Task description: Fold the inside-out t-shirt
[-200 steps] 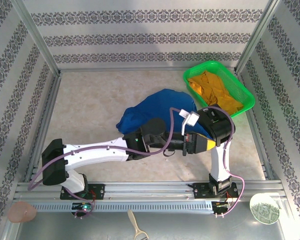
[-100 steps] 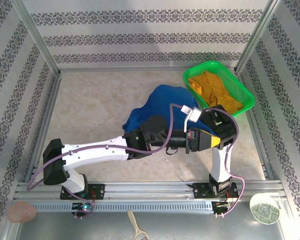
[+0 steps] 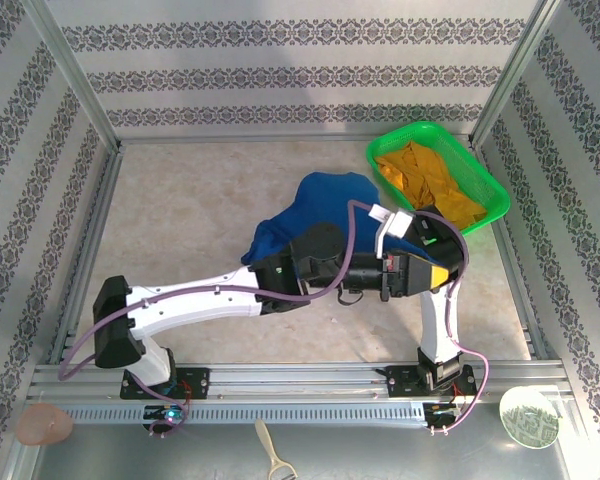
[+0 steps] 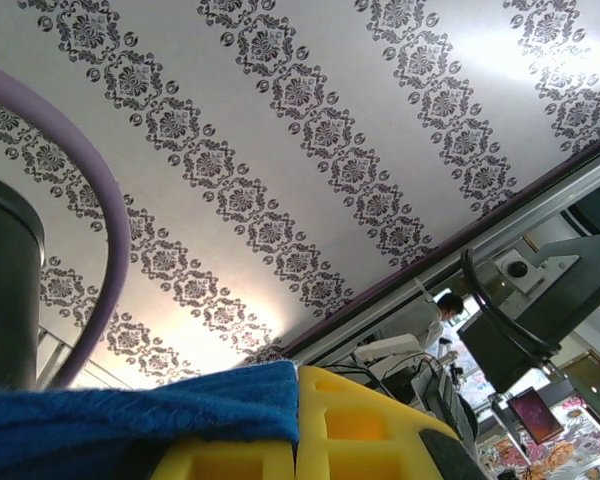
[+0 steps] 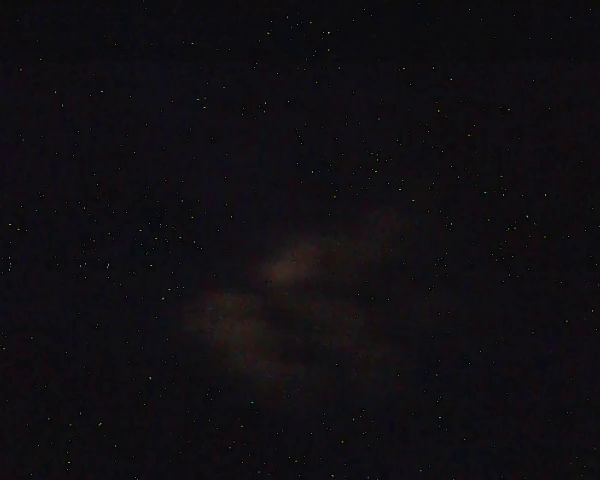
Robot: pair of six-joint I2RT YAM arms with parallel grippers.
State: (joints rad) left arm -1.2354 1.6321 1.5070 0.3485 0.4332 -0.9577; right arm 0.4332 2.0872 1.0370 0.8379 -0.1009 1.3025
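Observation:
The inside-out t-shirt (image 3: 332, 192) shows only plain blue cloth (image 3: 308, 212), so the robot should expect a hidden print to appear when it pulls the t-shirt through.
The inside-out t-shirt (image 3: 315, 205) lies as a bunched royal-blue heap in the middle of the table, reaching toward the green basket. My left arm stretches across in front of it. The yellow fingers of the left gripper (image 3: 435, 275) point right, just past the shirt's near right edge. In the left wrist view the left gripper (image 4: 300, 405) is shut, with a fold of the t-shirt (image 4: 140, 410) pinched at the seam between its fingers and draped over one of them. My right arm (image 3: 438, 320) rises from its base, its wrist buried at the shirt's right side. The right wrist view is dark.
A green basket (image 3: 492, 192) at the back right holds an orange-yellow garment (image 3: 425, 178). Patterned walls and metal frame posts enclose the table. Beyond the near rail lie a plate (image 3: 528, 417), a pink object (image 3: 44, 424) and a peeler (image 3: 275, 462).
The left arm has reached further right and slightly back, carrying its pinched cloth. The shirt heap has stayed in much the same place.

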